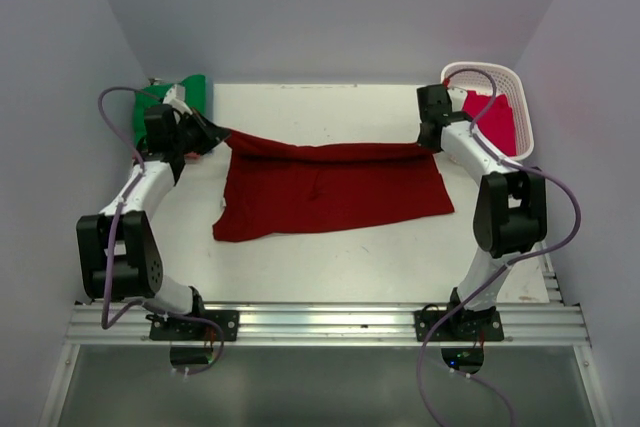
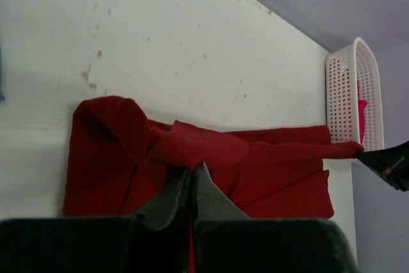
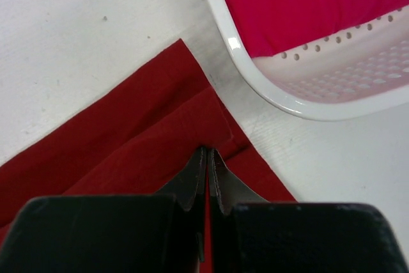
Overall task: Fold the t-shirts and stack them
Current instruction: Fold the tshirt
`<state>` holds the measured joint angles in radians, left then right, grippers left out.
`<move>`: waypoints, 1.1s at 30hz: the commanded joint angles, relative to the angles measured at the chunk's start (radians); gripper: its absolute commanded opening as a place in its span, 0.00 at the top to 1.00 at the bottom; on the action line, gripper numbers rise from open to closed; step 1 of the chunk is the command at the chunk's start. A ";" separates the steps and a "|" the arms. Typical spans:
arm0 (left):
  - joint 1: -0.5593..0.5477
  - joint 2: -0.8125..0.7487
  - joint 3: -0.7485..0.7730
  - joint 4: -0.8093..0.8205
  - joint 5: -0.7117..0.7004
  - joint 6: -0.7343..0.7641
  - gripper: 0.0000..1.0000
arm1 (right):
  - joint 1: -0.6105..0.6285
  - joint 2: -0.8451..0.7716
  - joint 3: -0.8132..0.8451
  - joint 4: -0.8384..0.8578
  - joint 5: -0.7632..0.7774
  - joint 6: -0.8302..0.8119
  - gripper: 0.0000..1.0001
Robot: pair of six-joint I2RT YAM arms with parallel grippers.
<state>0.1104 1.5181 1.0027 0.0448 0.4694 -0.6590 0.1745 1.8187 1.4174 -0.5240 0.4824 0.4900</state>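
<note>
The dark red t-shirt is lying crosswise with its end point(image 1: 440, 185) next to the basket. So I should use my right gripper to grab the t-shirt farther in and swing point(image 1: 385, 161) that end toward the bar.
A large dark red t-shirt point(image 1: 330, 192) lies folded across the middle of the white table. My left gripper point(image 1: 215, 132) is shut on its far left corner point(image 2: 192, 148), lifting a fold of cloth. My right gripper point(image 1: 432, 143) is shut on the far right corner point(image 3: 206, 133), and the top edge stretches taut between the two. A crimson-pink t-shirt point(image 1: 492, 119) sits in the white basket point(image 1: 524, 107), also seen in the right wrist view point(image 3: 307, 4). A folded green t-shirt point(image 1: 190, 97) lies at the far left behind my left arm.
The white lattice basket point(image 3: 300, 103) stands at the far right corner, close to my right gripper. Grey walls enclose the table on three sides. An aluminium rail point(image 1: 320, 322) runs along the near edge, carrying both arm bases.
</note>
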 commanded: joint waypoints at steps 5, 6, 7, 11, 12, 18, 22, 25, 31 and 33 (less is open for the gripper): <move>0.008 -0.150 -0.196 -0.078 0.000 0.090 1.00 | -0.006 -0.036 -0.057 0.015 0.061 -0.005 1.00; 0.008 -0.171 -0.208 -0.085 -0.005 0.102 1.00 | -0.007 -0.035 -0.067 0.016 0.061 -0.007 1.00; 0.008 -0.180 -0.228 -0.091 -0.009 0.107 1.00 | -0.007 -0.035 -0.074 0.021 0.065 -0.007 1.00; 0.008 -0.254 -0.274 -0.129 -0.012 0.125 1.00 | -0.007 -0.035 -0.104 0.028 0.090 -0.008 1.00; 0.008 -0.268 -0.283 -0.137 -0.015 0.128 1.00 | -0.006 -0.033 -0.115 0.033 0.093 -0.008 1.00; 0.008 -0.369 -0.308 -0.221 -0.037 0.154 1.00 | -0.007 -0.007 -0.112 0.029 0.099 -0.004 1.00; 0.008 -0.412 -0.326 -0.263 -0.029 0.159 1.00 | -0.006 0.002 -0.113 0.033 0.104 -0.004 1.00; 0.006 -0.441 -0.364 -0.276 -0.032 0.157 1.00 | -0.006 0.014 -0.104 0.027 0.091 -0.002 1.00; -0.024 -0.521 -0.470 -0.286 -0.012 0.134 0.96 | -0.007 -0.011 -0.110 -0.007 0.085 0.019 0.69; -0.052 -0.585 -0.496 -0.298 -0.018 0.113 0.86 | -0.006 -0.041 -0.115 -0.019 0.085 0.025 0.53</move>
<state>0.0875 1.0183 0.5358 -0.2310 0.4408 -0.5312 0.1741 1.8313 1.2980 -0.5262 0.5331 0.4999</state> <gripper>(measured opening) 0.088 0.406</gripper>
